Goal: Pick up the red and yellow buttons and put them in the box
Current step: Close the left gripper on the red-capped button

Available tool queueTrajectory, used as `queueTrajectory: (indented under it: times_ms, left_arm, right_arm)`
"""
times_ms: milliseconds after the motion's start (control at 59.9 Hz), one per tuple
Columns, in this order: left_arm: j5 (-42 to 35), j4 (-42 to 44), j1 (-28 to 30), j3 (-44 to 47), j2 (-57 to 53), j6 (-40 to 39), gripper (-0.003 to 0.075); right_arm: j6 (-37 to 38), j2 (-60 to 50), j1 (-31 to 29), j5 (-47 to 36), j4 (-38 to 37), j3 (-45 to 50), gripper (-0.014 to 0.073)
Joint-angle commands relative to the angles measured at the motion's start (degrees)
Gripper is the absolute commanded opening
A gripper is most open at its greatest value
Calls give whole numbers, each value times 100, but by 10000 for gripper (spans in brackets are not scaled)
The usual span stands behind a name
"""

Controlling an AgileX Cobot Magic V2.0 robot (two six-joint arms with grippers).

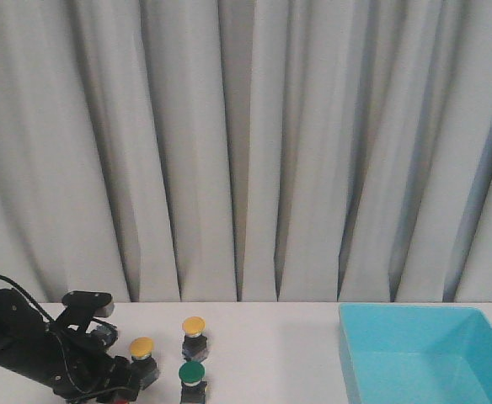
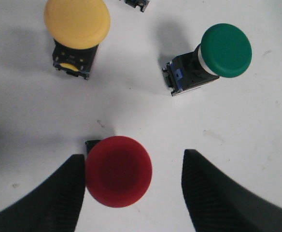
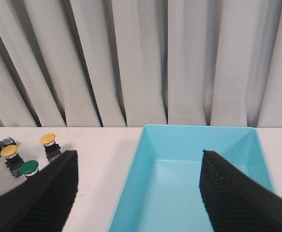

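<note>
The red button [image 2: 119, 171] is standing between the left gripper's fingers, far from the turquoise box, so the robot should lift it and pass it to the right gripper.
In the left wrist view a red button [image 2: 118, 170] stands upright on the white table between the fingers of my left gripper [image 2: 133, 159]. The gripper is open; the red cap touches one finger and a wide gap separates it from the other. A yellow button [image 2: 77, 21] and a green-capped one [image 2: 225, 50] stand just beyond. In the front view two yellow buttons [image 1: 194, 326] [image 1: 141, 347] stand by my left arm [image 1: 52, 353]. The turquoise box [image 1: 410, 308] sits at the right. My right gripper [image 3: 138, 159] hangs open in front of the box [image 3: 194, 140], holding nothing.
A green button [image 1: 191, 373] stands near the front edge, right of the left arm. Grey curtains [image 1: 246, 151] hang behind the table. Bare white tabletop [image 1: 271, 353] lies between the buttons and the box.
</note>
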Motion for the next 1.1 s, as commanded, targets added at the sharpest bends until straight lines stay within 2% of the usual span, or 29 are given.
queueTrajectory:
  times_ms: [0,384,517,701,968,1084]
  left_arm:
    - [-118,-134,-26,-176,-195,-56,429]
    - [-190,-134,-26,-176,-70,-51,428]
    - [-190,-134,-26,-176,-70,-51,398]
    - [-172,-134,-26,-176,-70,-51,277]
    - [-89,-134,-26,-201,-81,-45,-1]
    - [72,-134,-26,-288,-88,-37,-8]
  right_arm:
    - [-19,64,-38,-377,43,-186,506]
    - [60,64,-38,-387,43,-186,506]
    - [59,64,-38,-393,43,-186,506]
    - [59,64,-38,-393,43,-186,506]
    - [59,64,-38,-399,43,-186,506]
    - [36,64,-38,-399,37,-186,506]
